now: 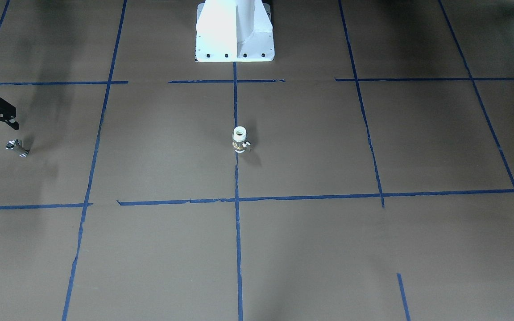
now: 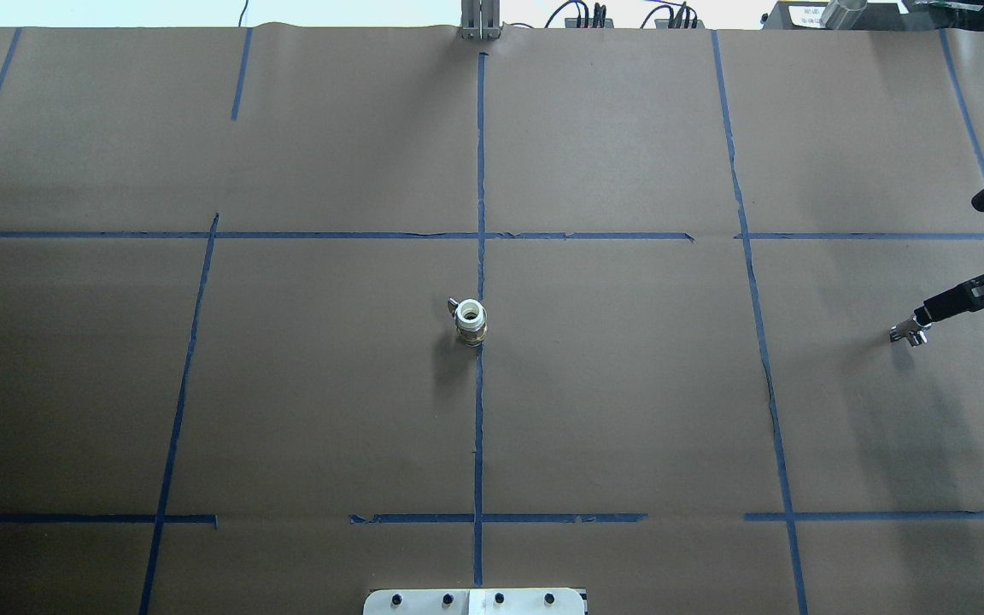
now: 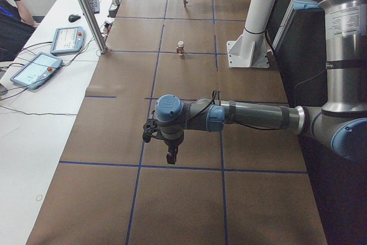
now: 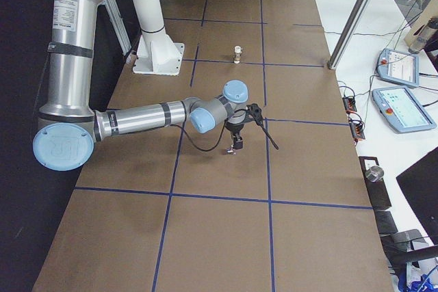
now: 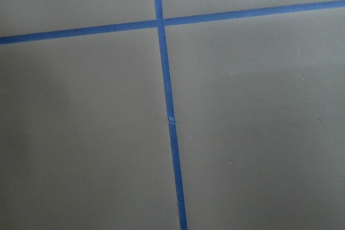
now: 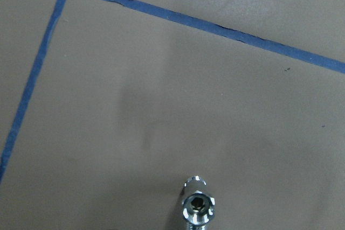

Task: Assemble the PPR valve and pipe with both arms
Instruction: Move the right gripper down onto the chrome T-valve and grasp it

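Note:
I can see that the PPR valve's white top has an opening (image 1: 240, 131), so the chrome pipe (image 1: 17, 148) will stay upright partway in when I lower it there.
The PPR valve (image 1: 240, 139) stands upright at the table's middle on the centre tape line; it also shows in the overhead view (image 2: 471, 320). The chrome pipe (image 1: 18, 147) lies on the paper far out on my right side, also seen from overhead (image 2: 909, 331) and at the bottom of the right wrist view (image 6: 198, 206). My right gripper (image 2: 950, 260) is open wide above the pipe and a little to one side, both fingers still well clear of the table. My left gripper (image 3: 170, 156) hangs high over bare paper far from both parts; I cannot tell if it is open or shut.
The white robot pedestal (image 1: 234, 35) stands at the table's robot side. Blue tape lines (image 2: 479, 171) grid the brown paper. A metal post (image 3: 86, 10) and teach pendants (image 4: 393, 100) stand on the side tables beyond the far edge.

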